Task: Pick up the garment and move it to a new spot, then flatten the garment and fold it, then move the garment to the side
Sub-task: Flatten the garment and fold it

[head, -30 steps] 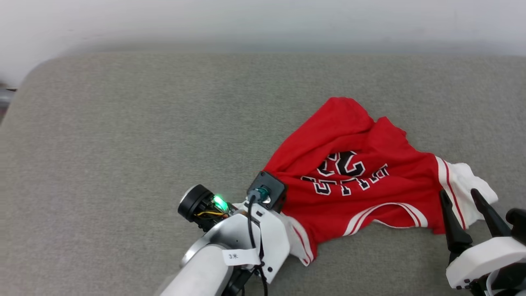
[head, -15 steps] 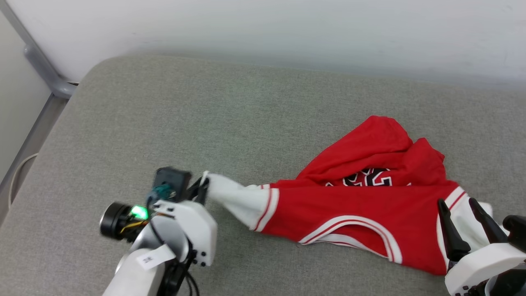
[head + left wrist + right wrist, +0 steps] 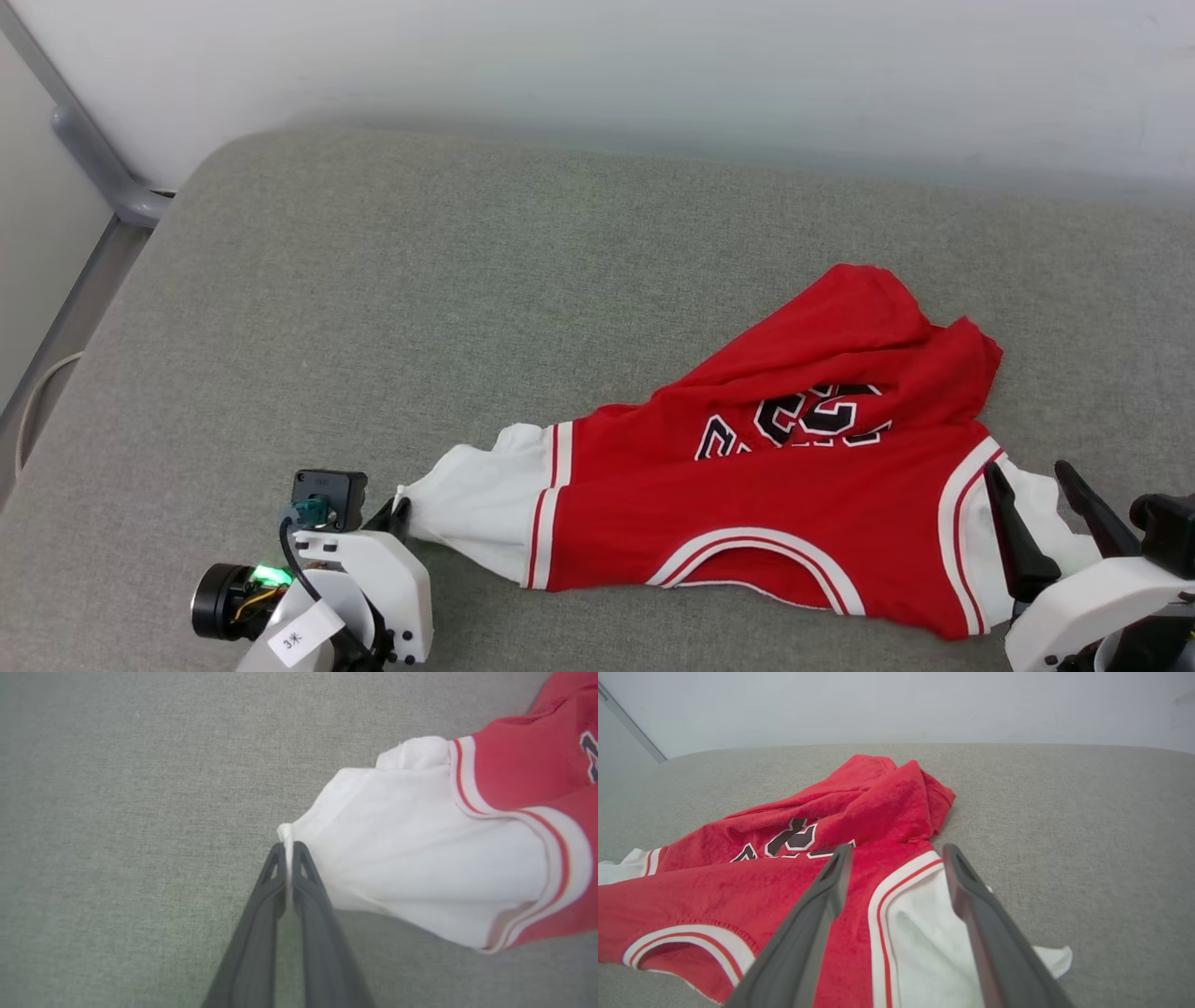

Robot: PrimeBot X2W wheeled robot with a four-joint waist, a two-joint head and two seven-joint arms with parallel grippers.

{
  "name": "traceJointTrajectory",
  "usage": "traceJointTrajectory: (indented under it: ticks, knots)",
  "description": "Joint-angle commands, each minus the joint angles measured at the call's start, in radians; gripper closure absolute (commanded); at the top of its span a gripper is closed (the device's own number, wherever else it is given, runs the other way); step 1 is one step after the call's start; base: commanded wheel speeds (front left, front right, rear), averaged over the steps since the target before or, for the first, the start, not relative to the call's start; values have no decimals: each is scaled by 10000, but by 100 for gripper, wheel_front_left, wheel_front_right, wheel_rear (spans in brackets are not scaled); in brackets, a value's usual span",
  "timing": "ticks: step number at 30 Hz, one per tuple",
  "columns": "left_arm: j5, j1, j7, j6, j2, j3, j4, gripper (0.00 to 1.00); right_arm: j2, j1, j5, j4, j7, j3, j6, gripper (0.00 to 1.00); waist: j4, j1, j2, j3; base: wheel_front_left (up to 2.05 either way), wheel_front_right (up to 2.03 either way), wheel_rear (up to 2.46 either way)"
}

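Observation:
My grippers will lift both sleeves, and the garment's bunched body (image 3: 868, 319) will then drop open and show all of the lettering (image 3: 801, 420), which is half hidden by loose folds.
The garment (image 3: 766, 495), a red jersey with white sleeves and black-and-white lettering, lies stretched out but wrinkled on the grey cushion. My left gripper (image 3: 397, 511) is at the garment's left end, shut on the edge of the white sleeve (image 3: 411, 849). In the left wrist view the left gripper (image 3: 289, 851) pinches a fold of white cloth between its tips. My right gripper (image 3: 1027, 478) stands open over the other white sleeve at the right end. In the right wrist view the right gripper (image 3: 897, 853) straddles the striped trim of the garment (image 3: 784, 882), holding nothing.
The grey cushion (image 3: 467, 280) has a rounded far-left corner. A pale wall (image 3: 653, 65) runs behind it. A grey metal rail (image 3: 103, 168) slants down at the far left.
My left gripper has pulled the white sleeve left and toward the near edge, drawing the garment out longer. The right gripper has stayed open over the right sleeve. The head camera shifted after the earliest frame.

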Motion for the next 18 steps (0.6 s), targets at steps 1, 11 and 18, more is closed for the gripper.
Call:
traceJointTrajectory:
  ticks: [1,11,18]
  knots:
    - [135,-159,-214,202,83,76,335,0,-64,108,40,67,-46,0,-11,0,-3,0,0,-45,0,0,0]
    - [710,-569,-1780,1053,154,198,784,0,-24,165,174,269,-217,-91,-11,0,68,0,0,-411,0,0,0]
    - [926,-352,-4012,711,69,102,-497,0,-139,349,245,138,-262,-232,-9,0,33,0,0,-650,0,0,0]
